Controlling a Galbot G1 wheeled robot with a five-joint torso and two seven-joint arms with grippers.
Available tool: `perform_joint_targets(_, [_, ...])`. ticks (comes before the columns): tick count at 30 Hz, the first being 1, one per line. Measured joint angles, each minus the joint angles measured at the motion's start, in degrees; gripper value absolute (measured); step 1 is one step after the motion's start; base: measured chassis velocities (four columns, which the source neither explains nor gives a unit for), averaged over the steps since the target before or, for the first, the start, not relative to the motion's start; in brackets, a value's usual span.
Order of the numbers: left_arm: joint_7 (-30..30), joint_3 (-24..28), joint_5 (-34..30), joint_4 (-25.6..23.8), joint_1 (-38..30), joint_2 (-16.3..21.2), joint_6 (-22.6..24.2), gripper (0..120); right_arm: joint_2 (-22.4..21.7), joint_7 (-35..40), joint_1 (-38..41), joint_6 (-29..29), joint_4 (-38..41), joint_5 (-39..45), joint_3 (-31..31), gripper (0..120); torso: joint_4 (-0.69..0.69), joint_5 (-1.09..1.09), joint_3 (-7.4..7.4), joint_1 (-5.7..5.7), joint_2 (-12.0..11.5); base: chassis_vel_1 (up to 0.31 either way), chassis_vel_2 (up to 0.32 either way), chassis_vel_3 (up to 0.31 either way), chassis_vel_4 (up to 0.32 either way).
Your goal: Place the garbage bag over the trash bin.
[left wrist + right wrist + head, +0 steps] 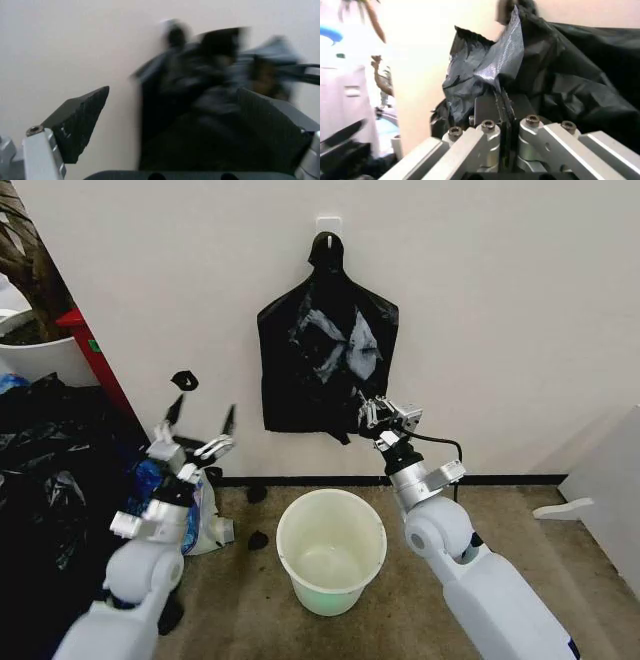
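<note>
A flat black layer [279, 392] is under the crumpled garbage bag [340, 348], so that layer will stay on the hook when I bring the bag down.
The black garbage bag [325, 355] hangs crinkled and glossy from a white wall hook [328, 224]. My right gripper [379, 416] is shut on a fold at the bag's lower right edge; the right wrist view shows the jaws [499, 102] pinching the thin plastic [570, 78]. My left gripper [204, 413] is raised to the left of the bag, open and holding nothing. In the left wrist view its fingers [80, 120] frame the blurred bag [200, 78]. The white trash bin [282, 540] stands open on the floor below, between the arms.
A heap of black bags [50, 480] fills the left side, with a white plant pot [35, 355] and a red stand [90, 345] behind it. A white-and-blue bag [205, 525] and small black scraps [258, 538] lie left of the bin. A white cabinet [610, 490] stands at the right.
</note>
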Motion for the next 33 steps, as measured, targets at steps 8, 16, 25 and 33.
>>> perform_joint_targets(8, [1.7, 11.2, 0.7, 4.1, -17.1, 5.9, 2.6, 100, 0.7, -0.9, -0.4, 0.3, 0.5, -0.1, -0.4, 0, -0.05, 0.01, 0.00, 0.00, 0.0, 0.000, 0.000, 0.000, 0.000])
perform_joint_targets(16, [-8.1, 23.5, 9.3, 7.0, -26.5, 8.2, 7.9, 100, 1.1, -1.1, -1.0, 0.3, 1.1, -0.4, -0.1, 0, -0.04, 0.02, 0.00, 0.00, 0.0, 0.000, 0.000, 0.000, 0.000])
perform_joint_targets(25, [-9.7, 24.3, 19.2, 8.8, -27.6, 7.0, 10.1, 75, 0.9, -1.2, -2.2, 0.1, 2.1, -0.9, 1.5, 0, -0.04, 0.01, 0.00, 0.00, 0.0, 0.000, 0.000, 0.000, 0.000])
perform_joint_targets(33, [-8.6, 22.1, 18.9, 5.9, -27.2, 8.9, 10.8, 45, 0.9, -1.6, -2.3, 0.1, 1.8, -1.5, 1.5, 0, -0.04, 0.02, 0.00, 0.00, 0.0, 0.000, 0.000, 0.000, 0.000])
